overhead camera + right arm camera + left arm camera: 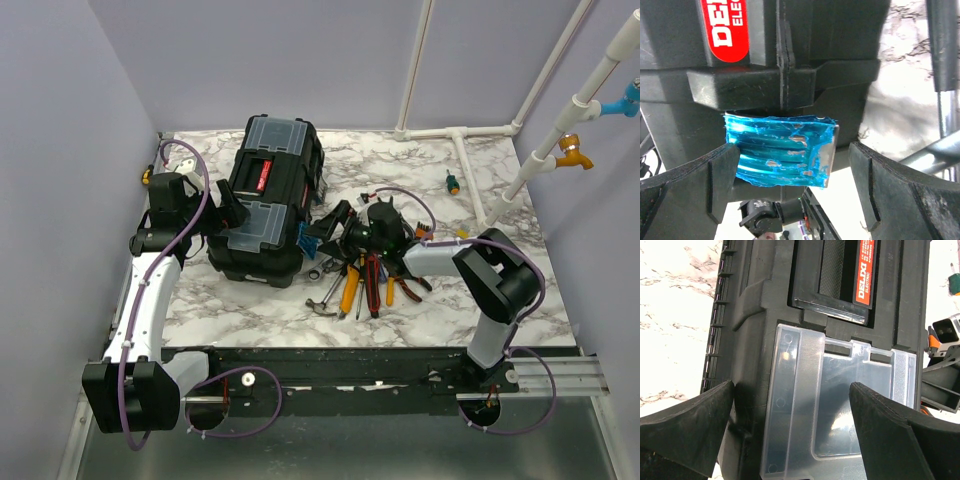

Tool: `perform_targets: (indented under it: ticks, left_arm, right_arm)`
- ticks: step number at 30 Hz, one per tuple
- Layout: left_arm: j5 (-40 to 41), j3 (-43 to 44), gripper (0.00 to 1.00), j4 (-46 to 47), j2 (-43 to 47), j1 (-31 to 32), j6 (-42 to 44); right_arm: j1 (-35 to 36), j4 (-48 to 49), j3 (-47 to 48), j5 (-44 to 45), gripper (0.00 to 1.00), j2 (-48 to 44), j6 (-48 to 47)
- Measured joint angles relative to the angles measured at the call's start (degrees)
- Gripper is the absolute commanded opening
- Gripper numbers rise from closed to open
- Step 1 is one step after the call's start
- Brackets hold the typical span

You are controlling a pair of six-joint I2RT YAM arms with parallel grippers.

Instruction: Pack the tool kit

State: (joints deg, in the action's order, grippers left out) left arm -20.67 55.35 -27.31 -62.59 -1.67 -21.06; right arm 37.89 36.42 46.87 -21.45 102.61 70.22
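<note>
The latch lying (780,151) against the toolbox is between my right gripper's open fingers, so my right gripper should close its fingers at the latch's lower edge (827,157) and pry the latch open.
The tool kit's black toolbox (265,200) lies on the marble table, lid shut, with its red label plate (867,270) on top. My left gripper (232,213) hovers open over the clear-lidded compartment (840,390), its fingers (690,430) wide on either side. My right gripper (320,232) is open at the box's right side, straddling the metal latch (780,150), which is covered in blue film. The left fingertip (695,185) sits right at the latch's edge. Loose hand tools (362,285) lie beside the box: a hammer (325,300), pliers and screwdrivers.
A green-handled screwdriver (453,183) lies at the back right next to a white pipe frame (460,140). A yellow-and-black object (148,176) sits at the back left. Purple walls close in the table on three sides.
</note>
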Motion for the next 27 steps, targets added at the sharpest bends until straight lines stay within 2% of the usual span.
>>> perform_targets:
  ticks: [8, 10, 12, 15, 18, 19, 27]
  left_arm:
    - [-0.2, 0.0, 0.98, -0.1, 0.0, 0.0, 0.0]
    - [-0.2, 0.0, 0.98, -0.1, 0.0, 0.0, 0.0]
    - [-0.2, 0.0, 0.98, -0.1, 0.0, 0.0, 0.0]
    - [0.3, 0.0, 0.98, 0.2, 0.0, -0.1, 0.3]
    - [0.8, 0.0, 0.98, 0.3, 0.0, -0.2, 0.7]
    - [1.2, 0.0, 0.98, 0.5, 0.0, -0.4, 0.8]
    - [3.1, 0.0, 0.98, 2.0, 0.0, -1.3, 0.8]
  right_arm:
    - [0.5, 9.6, -0.6, -2.4, 0.98, 3.0, 3.8]
    - [0.5, 10.6, -0.6, -2.8, 0.82, 3.5, 4.3]
    - [0.5, 11.3, -0.7, -3.0, 0.57, 4.0, 4.9]
    - [-0.2, 12.6, -1.9, -3.5, 0.45, 4.2, 6.6]
    - [-0.4, 14.1, -2.3, -4.0, 0.11, 4.3, 7.3]
    - [-0.6, 14.6, -2.5, -4.3, 0.05, 4.3, 7.8]
    - [-1.0, 17.6, -2.5, -6.7, 0.01, 5.6, 9.3]
